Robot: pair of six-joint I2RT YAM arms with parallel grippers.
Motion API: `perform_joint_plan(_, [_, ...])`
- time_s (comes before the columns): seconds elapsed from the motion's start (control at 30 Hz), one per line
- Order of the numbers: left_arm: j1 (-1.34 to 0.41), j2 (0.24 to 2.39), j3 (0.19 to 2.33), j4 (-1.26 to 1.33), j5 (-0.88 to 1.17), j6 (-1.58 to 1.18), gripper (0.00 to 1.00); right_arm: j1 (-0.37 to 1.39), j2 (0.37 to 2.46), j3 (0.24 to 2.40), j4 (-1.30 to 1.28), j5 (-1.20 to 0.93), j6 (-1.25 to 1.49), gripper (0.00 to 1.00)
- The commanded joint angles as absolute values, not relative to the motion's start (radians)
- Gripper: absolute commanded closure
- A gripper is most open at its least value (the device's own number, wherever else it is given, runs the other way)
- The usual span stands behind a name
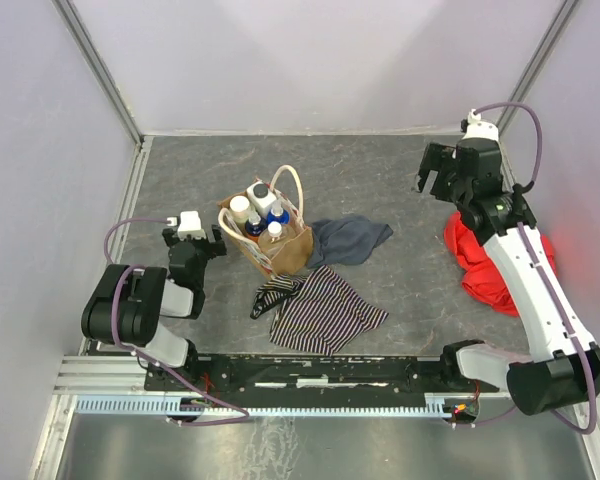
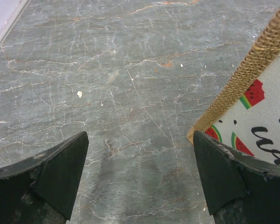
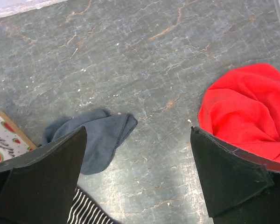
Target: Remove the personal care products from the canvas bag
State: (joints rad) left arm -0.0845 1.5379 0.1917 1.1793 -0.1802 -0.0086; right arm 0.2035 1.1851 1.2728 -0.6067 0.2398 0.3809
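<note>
The grey-blue cloth is up against the canvas bag (image 1: 314, 245). My left gripper should move up and outward while my right gripper goes to pull the grey-blue cloth toward the red cloth (image 1: 480, 268).
The tan canvas bag (image 1: 280, 247) stands left of the table's middle, its cream handles up. Several personal care bottles (image 1: 260, 210) stand inside it, white caps and blue tops showing. My left gripper (image 1: 220, 243) is open and empty just left of the bag. Its wrist view shows the bag's woven edge and watermelon print (image 2: 256, 107) by the right finger. My right gripper (image 1: 432, 180) is open and empty, raised at the far right, well apart from the bag. A corner of the bag's print (image 3: 4, 135) shows in the right wrist view.
A grey-blue cloth (image 1: 348, 240) lies right of the bag and shows in the right wrist view (image 3: 95, 135). A striped garment (image 1: 320, 310) lies in front. A red cloth (image 1: 485, 260) lies under the right arm and fills the right wrist view's right side (image 3: 247, 112). Walls enclose the table.
</note>
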Motion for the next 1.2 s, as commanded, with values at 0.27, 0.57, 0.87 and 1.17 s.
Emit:
perform_joint_plan(0.27, [-0.083, 1.151, 0.771, 0.048, -0.309, -0.181, 0.01, 0.313, 1.405, 1.563, -1.07, 0.06, 0.239, 0.0])
perform_joint_plan(0.57, [-0.082, 1.072, 0.997, -0.3, -0.174, -0.417, 0.01, 0.318, 1.469, 1.712, -1.099, -0.069, 0.323, 0.0])
perform_joint_plan(0.87, [-0.083, 1.235, 1.166, -0.491, 0.063, -0.522, 0.01, 0.364, 1.513, 1.676, -1.098, -0.081, 0.319, 0.0])
perform_joint_plan(1.17, [-0.076, 1.442, 1.317, -0.582, 0.403, -0.679, 0.01, 0.428, 1.62, 1.625, -1.039, -0.152, 0.342, 0.0])
